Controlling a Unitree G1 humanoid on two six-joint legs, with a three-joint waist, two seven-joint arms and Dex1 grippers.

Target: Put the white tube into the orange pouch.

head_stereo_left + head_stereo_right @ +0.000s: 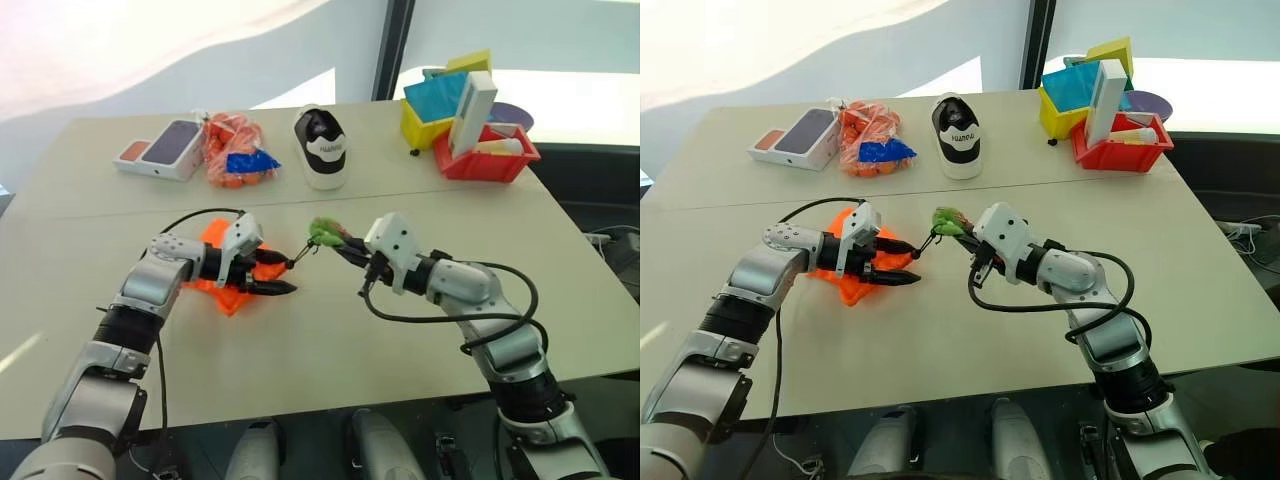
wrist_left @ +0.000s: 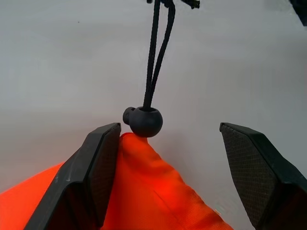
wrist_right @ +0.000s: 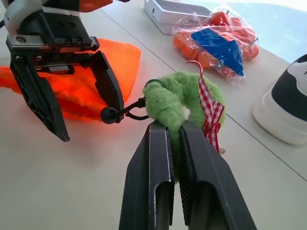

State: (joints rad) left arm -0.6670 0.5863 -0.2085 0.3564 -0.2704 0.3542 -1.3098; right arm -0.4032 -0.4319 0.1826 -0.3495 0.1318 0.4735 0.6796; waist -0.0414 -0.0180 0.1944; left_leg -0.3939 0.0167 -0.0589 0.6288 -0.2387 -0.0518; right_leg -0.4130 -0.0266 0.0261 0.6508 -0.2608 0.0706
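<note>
The black bead on the green plush's cord hangs loose between open fingers, so my left gripper should pinch the bead (image 2: 136, 141) next while my right gripper holds the green plush.
The orange pouch (image 1: 214, 237) lies flat on the table at the left. Its gathered neck (image 2: 158, 191) sits between the fingers of my left gripper (image 1: 291, 275), which is open; one finger (image 2: 98, 172) touches the fabric and the other stands apart. A dark cord (image 2: 154, 62) runs from a black bead (image 2: 145, 121) at the neck to the green fuzzy toggle (image 3: 168, 103). My right gripper (image 3: 172, 125) is shut on that toggle and holds it just above the table, cord taut. The white tube is in the red bin.
Along the far side stand a white box (image 1: 160, 148), a net bag of orange items (image 1: 238, 150) and a black-and-white shoe (image 1: 321, 148). A yellow bin (image 1: 425, 125) and a red bin (image 1: 487, 160) hold boxes at the far right.
</note>
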